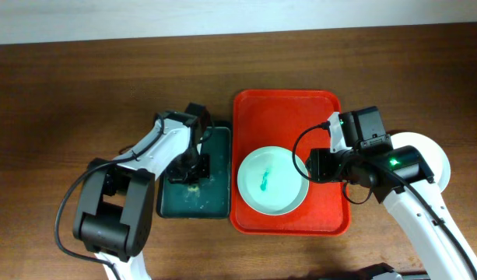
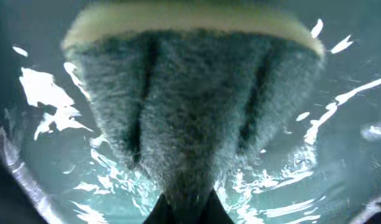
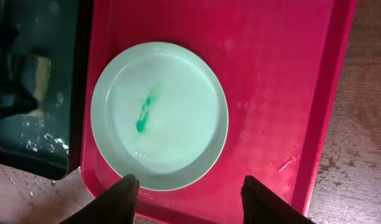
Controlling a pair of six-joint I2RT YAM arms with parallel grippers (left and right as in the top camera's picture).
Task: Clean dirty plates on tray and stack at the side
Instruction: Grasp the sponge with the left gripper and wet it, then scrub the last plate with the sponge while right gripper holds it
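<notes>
I should expect to find empty tray under the mint green plate (image 1: pixel 273 182) when I pick it up, because a single low rim (image 1: pixel 271 213) lies close against the red tray.
A mint green plate (image 1: pixel 272 181) with a teal smear at its centre lies on the red tray (image 1: pixel 285 109), toward the front left. It also shows in the right wrist view (image 3: pixel 159 115) on the tray (image 3: pixel 283 74). My right gripper (image 3: pixel 187 190) is open and empty high above the plate's right rim. My left gripper (image 1: pixel 190 173) is over the dark green tray (image 1: pixel 215 198) and is shut on a sponge (image 2: pixel 190 106), whose scouring side fills the left wrist view. A white plate (image 1: pixel 433 155) lies on the table to the right, partly under my right arm. No pale blue plate is in view.
The dark green tray (image 3: pixel 35 124) stands directly left of the red tray and holds water. The right arm's body covers the red tray's right edge. Brown wooden table (image 1: pixel 82 93) lies all around, with a pale wall strip at the back.
</notes>
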